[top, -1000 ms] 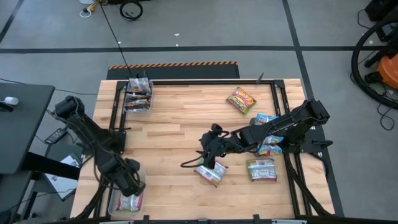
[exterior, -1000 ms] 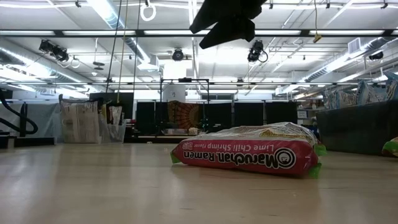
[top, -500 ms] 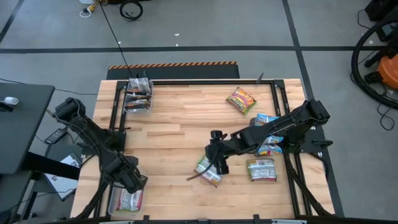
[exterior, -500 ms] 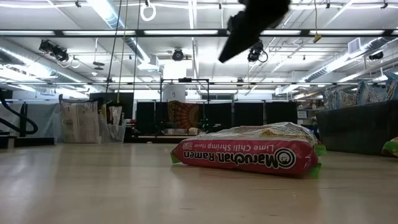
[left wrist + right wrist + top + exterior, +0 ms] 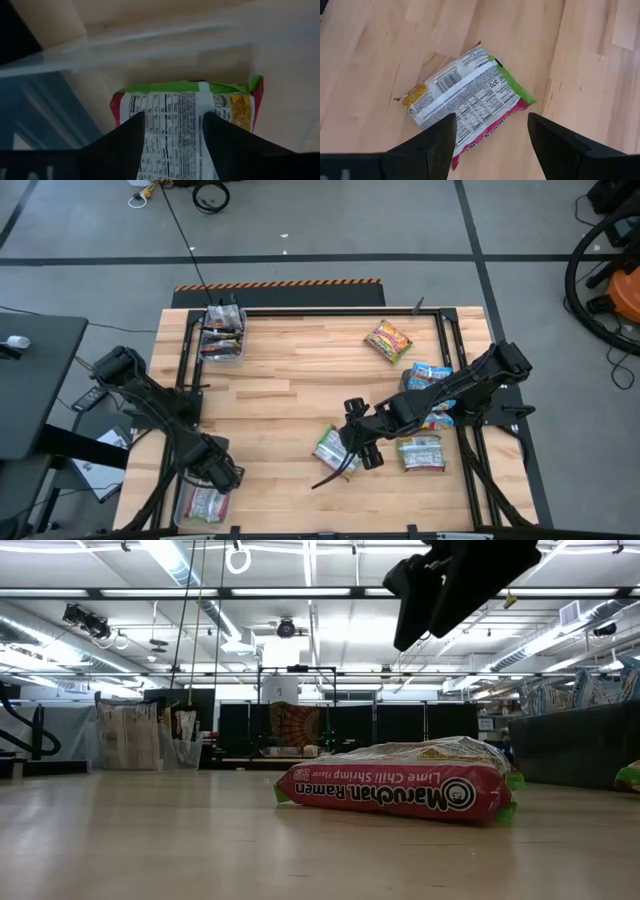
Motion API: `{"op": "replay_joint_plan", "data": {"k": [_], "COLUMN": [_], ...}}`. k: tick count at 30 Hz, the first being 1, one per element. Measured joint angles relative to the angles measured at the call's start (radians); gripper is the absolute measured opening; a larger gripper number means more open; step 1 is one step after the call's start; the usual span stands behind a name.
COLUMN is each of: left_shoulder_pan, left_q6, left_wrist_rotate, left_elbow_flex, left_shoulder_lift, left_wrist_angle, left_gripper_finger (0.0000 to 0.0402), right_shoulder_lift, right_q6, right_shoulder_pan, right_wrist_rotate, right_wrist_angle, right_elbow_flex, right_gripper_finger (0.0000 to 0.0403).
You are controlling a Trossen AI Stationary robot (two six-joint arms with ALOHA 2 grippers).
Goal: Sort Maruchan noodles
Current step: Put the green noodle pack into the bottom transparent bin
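Note:
The packet is lying flat across the near clear bin's bottom, so my left gripper should grip its back seam and tilt the packet upright inside the bin.
A lime chili shrimp Maruchan noodle packet with green and red edges lies flat on the table, back side up; the low view shows its red long edge. My right gripper hangs open above it, pointing steeply down, the packet off to the left, its lower edge behind the left finger and the right finger over bare wood. My left gripper stands open over the near-left clear bin. There, a like packet lies on the bin's floor below its fingers.
A yellow-red packet, blue packets and a green-white packet lie on the table's right half, close to my right arm. A second clear bin with dark packets stands at the far left. Bare wood stretches across the middle.
My right gripper has moved toward the table's near edge and a little right, rolling about its own axis, and stays above the packet. The packet has kept still. My left gripper has sunk a little over the near-left bin.

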Motion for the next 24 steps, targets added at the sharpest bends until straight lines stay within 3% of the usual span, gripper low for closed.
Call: {"op": "replay_joint_plan", "data": {"k": [5, 12, 17, 24], "left_shoulder_pan": [0.000, -0.004, -0.004, -0.026], "left_q6": [0.012, 0.014, 0.047, 0.018], "left_wrist_rotate": [-0.002, 0.004, 0.001, -0.001], "left_elbow_flex": [-0.001, -0.002, 0.036, 0.198], "left_shoulder_lift": [0.003, 0.004, 0.002, -0.003], "left_wrist_angle": [0.003, -0.052, -0.066, -0.084], "left_gripper_finger": [0.0150, 0.0013, 0.0005, 0.0023], "right_shoulder_lift": [0.000, 0.000, -0.004, -0.009], "right_q6": [-0.035, -0.043, -0.037, -0.033], "right_shoulder_pan": [0.000, -0.003, -0.003, -0.003], "right_wrist_rotate": [0.001, 0.005, 0.006, 0.006], "right_wrist_angle": [-0.008, -0.023, -0.052, -0.061], "right_elbow_flex": [0.000, 0.000, 0.000, 0.000], "right_gripper_finger": [0.0250, 0.0250, 0.0250, 0.0250]}}
